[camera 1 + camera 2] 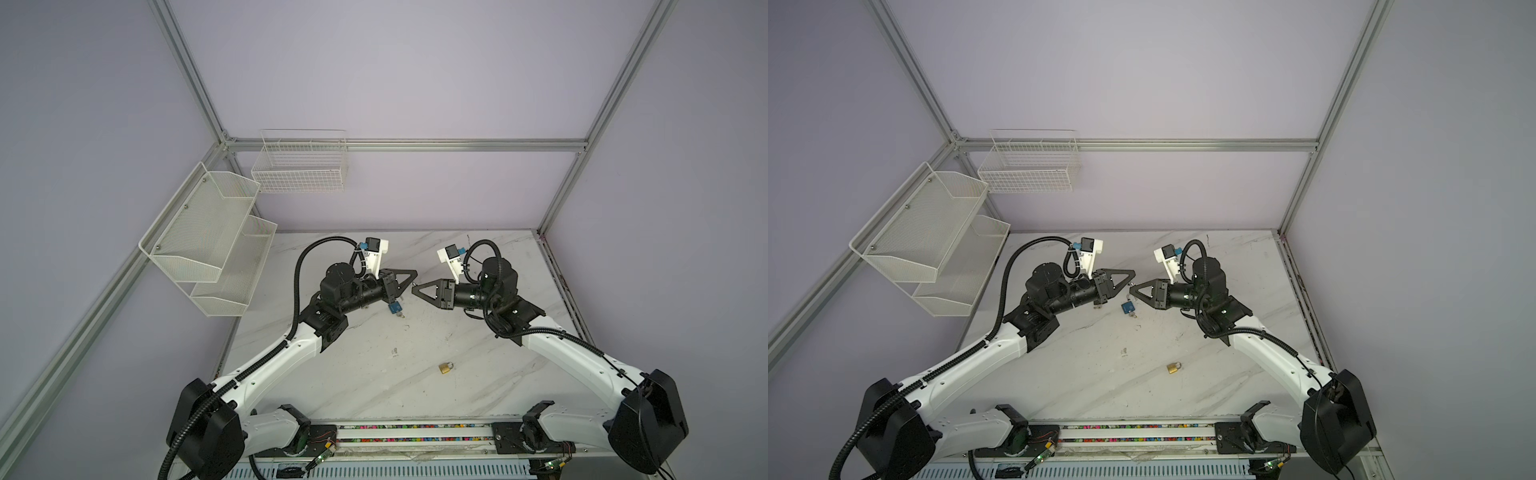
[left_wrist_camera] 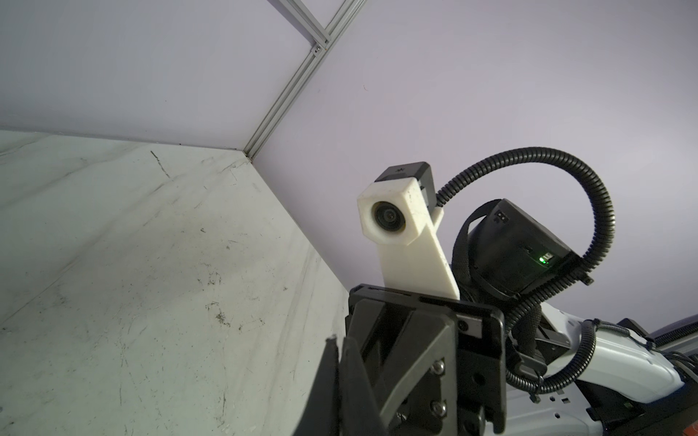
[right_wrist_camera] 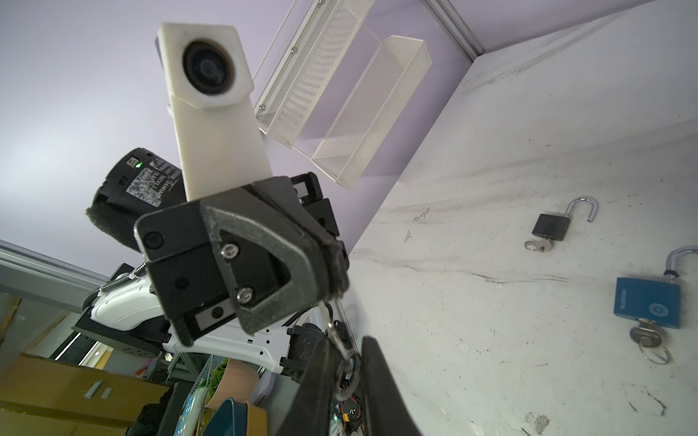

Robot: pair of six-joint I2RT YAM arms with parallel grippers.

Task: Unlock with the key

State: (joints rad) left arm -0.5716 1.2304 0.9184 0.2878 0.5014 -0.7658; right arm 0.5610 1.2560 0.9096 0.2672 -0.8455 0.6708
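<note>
Next, I close my right gripper on the key's ring, then let go of the key with my left gripper and get the brass padlock [image 1: 445, 368] with it, because my left gripper is pinching the key's blade [image 3: 332, 324] and my right gripper is still open around the key's ring.
In the right wrist view a small silver key [image 3: 328, 315] hangs from the pinched tips of my left gripper [image 3: 334, 273], which is shut on it. The key's ring [image 3: 348, 373] sits between the fingers of my right gripper [image 3: 345, 377], and both fingers are still open around it. In both top views the two grippers meet tip to tip above the middle of the table, left gripper [image 1: 414, 276] facing right gripper [image 1: 414, 289]. A brass padlock [image 1: 445, 368], its shackle closed, lies alone on the marble table [image 1: 478, 382], nearer the front.
A blue padlock [image 3: 647, 302] and a black padlock [image 3: 549, 226] lie on the table with shackles open and keys in them; the blue padlock [image 1: 395, 308] lies below the grippers. A white mesh shelf [image 1: 208, 245] and wire basket [image 1: 301, 164] hang on the left walls.
</note>
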